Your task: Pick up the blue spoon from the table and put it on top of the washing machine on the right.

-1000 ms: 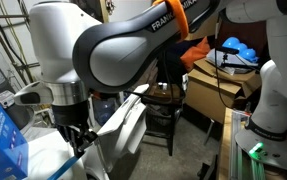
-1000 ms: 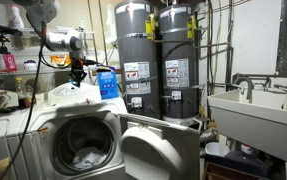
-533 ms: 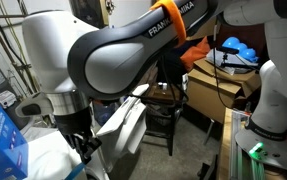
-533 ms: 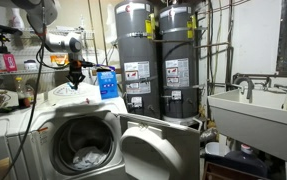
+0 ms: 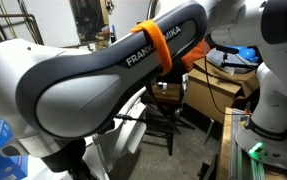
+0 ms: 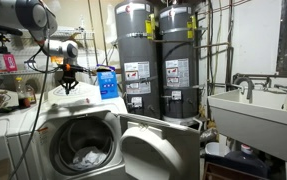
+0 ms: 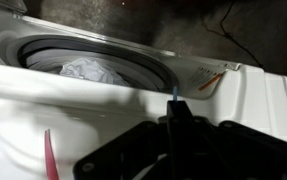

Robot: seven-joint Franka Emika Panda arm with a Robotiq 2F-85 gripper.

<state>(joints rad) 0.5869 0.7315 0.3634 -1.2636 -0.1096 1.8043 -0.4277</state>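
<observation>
I should keep lowering my gripper outward until the spoon is close to the washing machine's white top (image 7: 98, 125) and then let go, because that top is clear between the blue spoon (image 7: 175, 93) and the red strip.
In the wrist view my gripper (image 7: 175, 105) is shut, and a thin sliver of the blue spoon (image 7: 175, 93) sticks out between its fingertips. Under it lies the white top of the washing machine (image 7: 73, 115), with the drum opening and laundry beyond. In an exterior view the gripper (image 6: 67, 76) hangs just above the washing machine (image 6: 78, 101) top, near its back left. The small dark table (image 5: 164, 111) stands behind the arm in an exterior view, where the gripper's fingers are out of frame below the bottom edge.
A blue box (image 6: 106, 82) stands on the machine top right of the gripper. The round door (image 6: 159, 150) hangs open in front. Two grey water heaters (image 6: 155, 60) stand behind, a white sink (image 6: 253, 108) at the right, cluttered shelves (image 6: 5, 65) at the left.
The gripper has moved left and slightly lower over the machine top, still shut on the spoon. The arm has swung toward one exterior camera and now fills that view.
</observation>
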